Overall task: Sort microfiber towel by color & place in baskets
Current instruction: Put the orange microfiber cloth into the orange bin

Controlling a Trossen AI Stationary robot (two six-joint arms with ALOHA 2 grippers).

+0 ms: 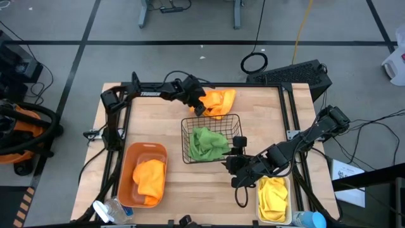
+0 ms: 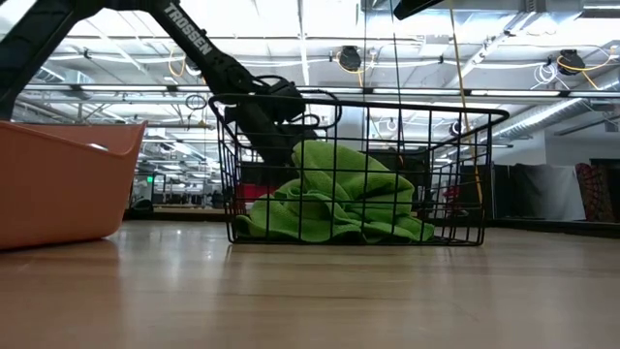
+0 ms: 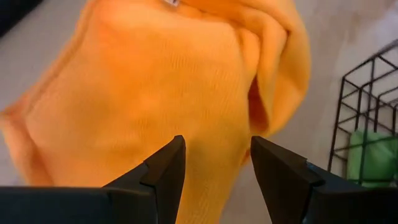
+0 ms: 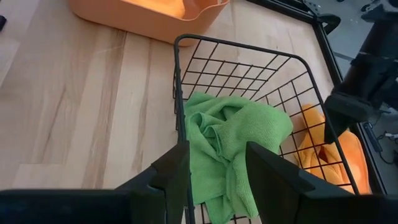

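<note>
The orange towel point(image 1: 219, 101) is lying in loose folds point(image 3: 272, 53), so it will gather at my left gripper's fingers and hang down around them when I pick it up.
An orange microfiber towel point(image 1: 221, 100) point(image 3: 161, 93) lies crumpled on the table's far side, just beyond the black wire basket point(image 1: 183, 139) point(image 4: 176, 74). My left gripper point(image 1: 201, 106) point(image 3: 214, 146) is open right over it, at the towel's left edge. Green towel point(image 1: 209, 142) point(image 2: 334, 194) point(image 4: 230, 137) lies heaped inside the basket. My right gripper point(image 1: 235, 151) point(image 4: 217, 152) hangs open above the basket's near right corner, empty. Another orange towel point(image 1: 150, 177) lies in the orange bin point(image 1: 136, 152). Yellow towel point(image 1: 273, 195) lies in the white bin point(image 1: 259, 196). My left gripper comes at the orange towel slanting down from the table's left, with its open fingers point(image 3: 168, 168) over the towel's left edge point(image 3: 211, 112). I cannot tell whether the fingertips touch the cloth. The towel lies crumpled on the table.
A black frame point(image 1: 288, 114) runs along the table's far, left and right edges. Plastic bottles stand at the near edge, one left point(image 1: 111, 209) and one right point(image 1: 310, 220). Bare wood lies between the orange bin and the basket point(image 1: 174, 190).
</note>
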